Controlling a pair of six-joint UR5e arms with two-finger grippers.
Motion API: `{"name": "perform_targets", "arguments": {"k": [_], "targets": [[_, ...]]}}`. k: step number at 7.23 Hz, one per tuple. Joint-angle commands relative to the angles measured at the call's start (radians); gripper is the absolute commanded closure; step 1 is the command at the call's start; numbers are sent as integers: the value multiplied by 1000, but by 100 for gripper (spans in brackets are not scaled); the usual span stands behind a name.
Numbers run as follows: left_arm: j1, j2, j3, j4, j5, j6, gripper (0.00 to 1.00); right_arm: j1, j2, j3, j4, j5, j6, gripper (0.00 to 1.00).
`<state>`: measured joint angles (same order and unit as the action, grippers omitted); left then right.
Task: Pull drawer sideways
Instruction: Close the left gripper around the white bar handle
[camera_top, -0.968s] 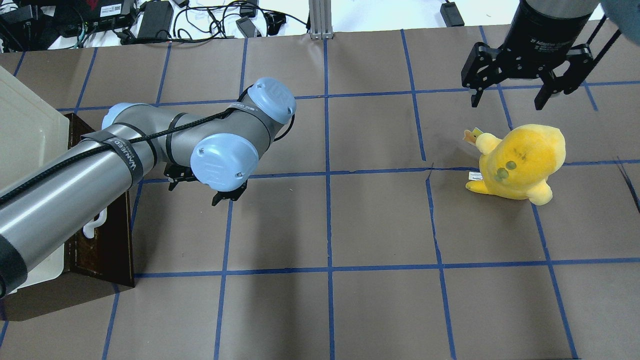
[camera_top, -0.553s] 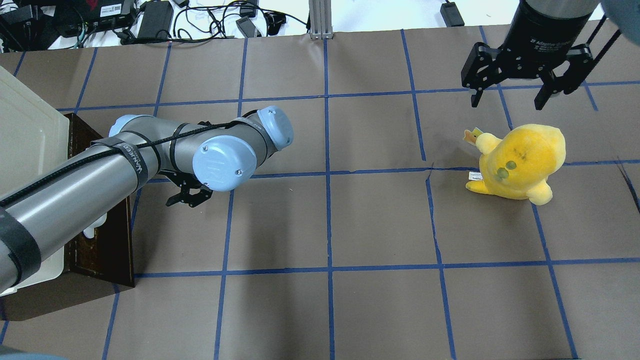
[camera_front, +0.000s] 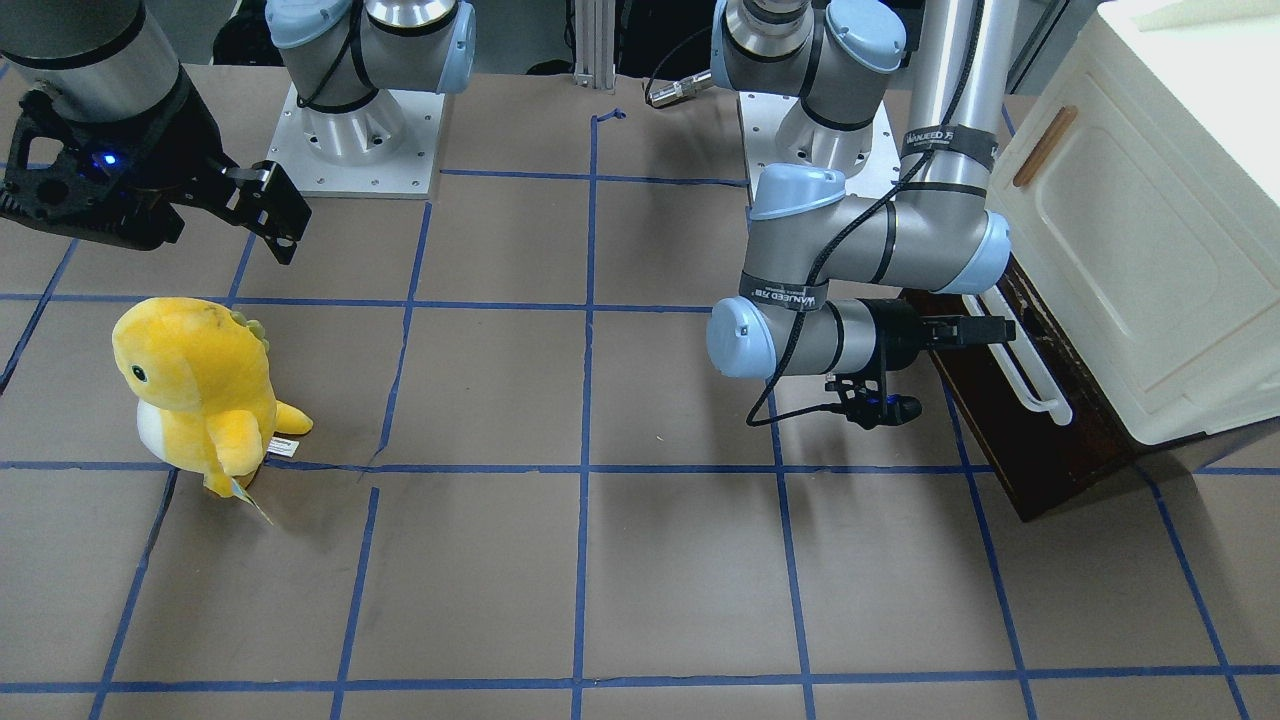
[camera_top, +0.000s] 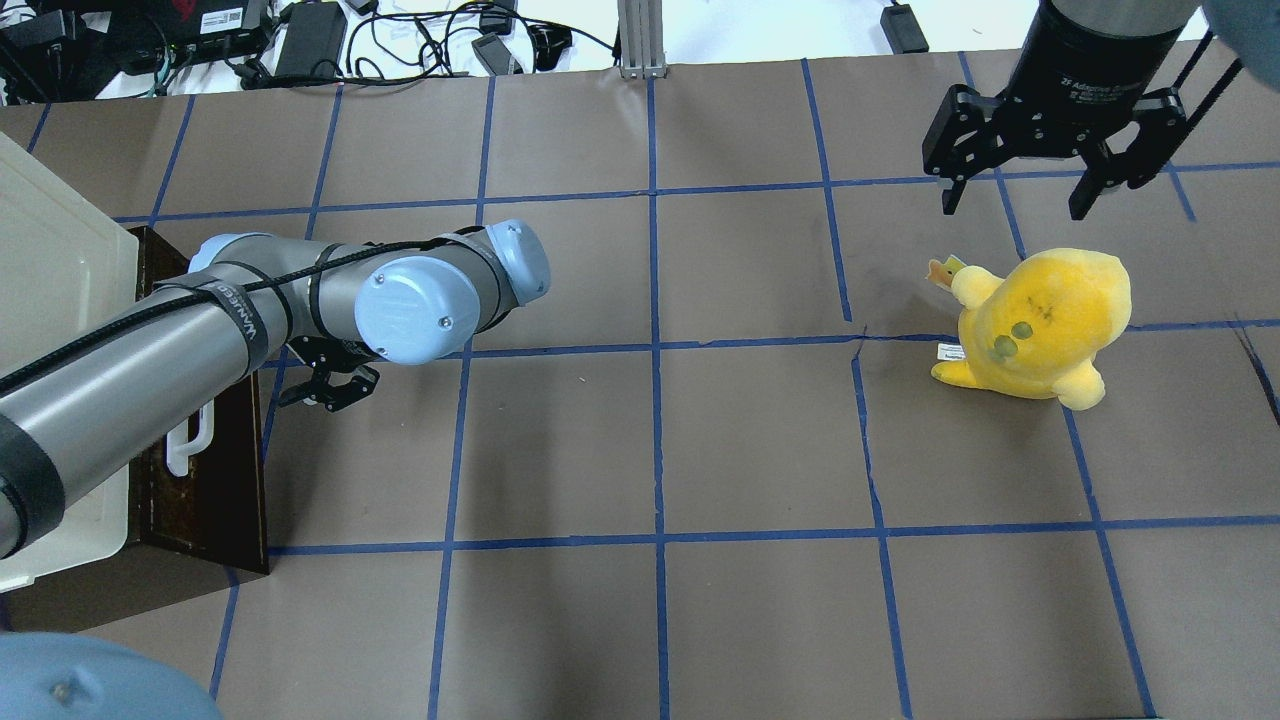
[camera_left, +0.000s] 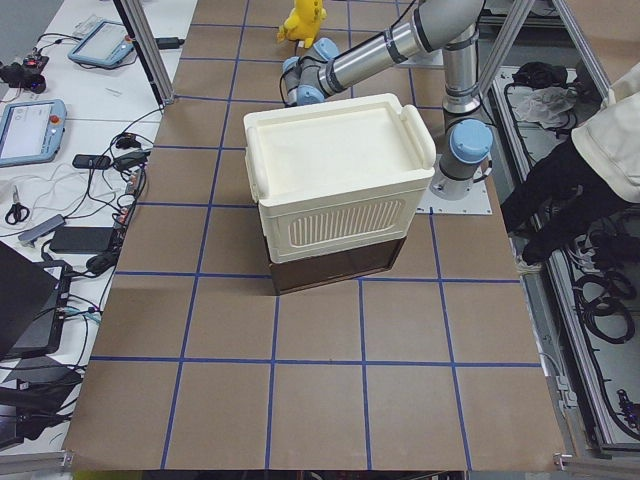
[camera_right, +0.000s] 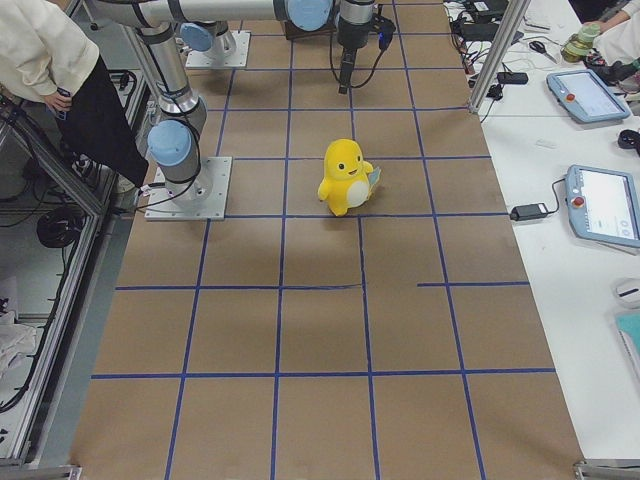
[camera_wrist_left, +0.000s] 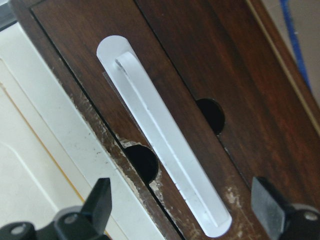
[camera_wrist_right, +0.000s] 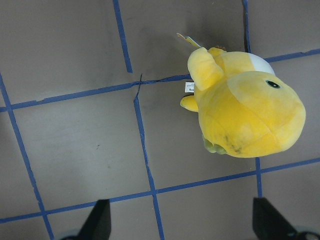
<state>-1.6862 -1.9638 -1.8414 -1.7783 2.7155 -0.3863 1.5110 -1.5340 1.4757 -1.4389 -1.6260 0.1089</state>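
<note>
A dark seam (camera_wrist_left: 166, 50) separates the drawer front (camera_wrist_left: 90, 30) from the panel below, so I expect the drawer to come straight out by itself when I pull the white handle.
The drawer (camera_front: 1010, 420) has a dark brown front and a long white bar handle (camera_front: 1030, 370), and sits under the cream cabinet (camera_front: 1130, 250). None of its inside shows. My left gripper (camera_front: 990, 330) is open, points at the drawer front and is close to the handle. In the left wrist view the handle (camera_wrist_left: 165, 150) runs diagonally between my two fingertips (camera_wrist_left: 102, 195), which hold nothing. In the overhead view the drawer front (camera_top: 200, 490) and part of the handle (camera_top: 190, 445) show under my left forearm. My right gripper (camera_top: 1015, 195) is open and empty, hanging high at the far right.
A yellow plush toy (camera_top: 1040, 320) stands on the table under the right gripper and also shows in the right wrist view (camera_wrist_right: 245, 115). The cabinet door has a small brown handle (camera_front: 1045, 145). Cables and devices (camera_top: 300, 40) lie beyond the far table edge. An operator (camera_left: 600, 150) stands beside the robot.
My left arm has moved a little left towards the drawer, and its wrist and gripper have turned to the drawer front. The right arm and the plush have not moved.
</note>
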Motion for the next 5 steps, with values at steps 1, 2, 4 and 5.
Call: {"name": "perform_targets", "arguments": {"k": [1, 2, 4, 5], "targets": [[7, -15, -1, -6, 4, -3, 0, 0, 0, 0, 0, 0, 0, 0], [7, -24, -1, -6, 4, -3, 0, 0, 0, 0, 2, 0, 0, 0], [40, -35, 4, -4, 6, -5, 1, 0, 0, 0, 0, 0, 0, 0], [43, -40, 4, -4, 7, -6, 7, 0, 0, 0, 0, 0, 0, 0]]}}
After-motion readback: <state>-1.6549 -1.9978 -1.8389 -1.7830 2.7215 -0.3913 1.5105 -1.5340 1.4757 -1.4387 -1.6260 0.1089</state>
